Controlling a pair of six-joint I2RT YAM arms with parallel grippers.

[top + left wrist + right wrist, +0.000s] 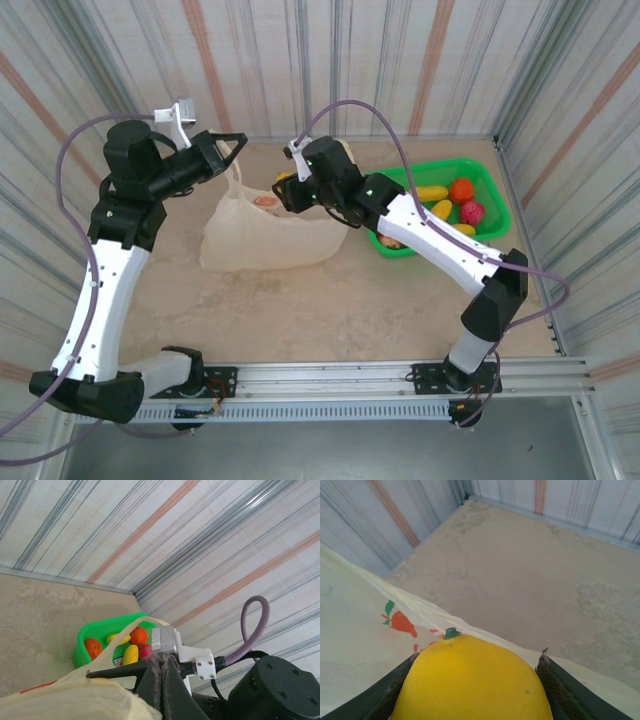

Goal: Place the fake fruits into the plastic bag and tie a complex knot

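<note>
My right gripper keeps lowering the yellow fruit [284,177] until it is below the bag's rim and then lets go, because the fruit hangs over the bag's opening [268,205].
The cream plastic bag [268,236] with red-orange fruit prints lies at the middle of the table, its mouth lifted to the left. My left gripper [230,146] is raised at the bag's top left, shut on one loop handle [116,639] and holding it up. My right gripper [286,192] hovers at the bag's mouth, shut on a yellow lemon-like fake fruit [472,680] with a green stem nub; the bag's printed film [365,635] lies just beyond it. More fake fruits [461,190] lie in the green basket. No knot shows.
The green plastic basket [497,195] stands at the back right, holding yellow, orange and red fruits; in the left wrist view its rim [89,630] is behind the handle. Striped walls [400,60] close in the table on three sides. The right arm's camera block [171,641] is close to my left fingers.
</note>
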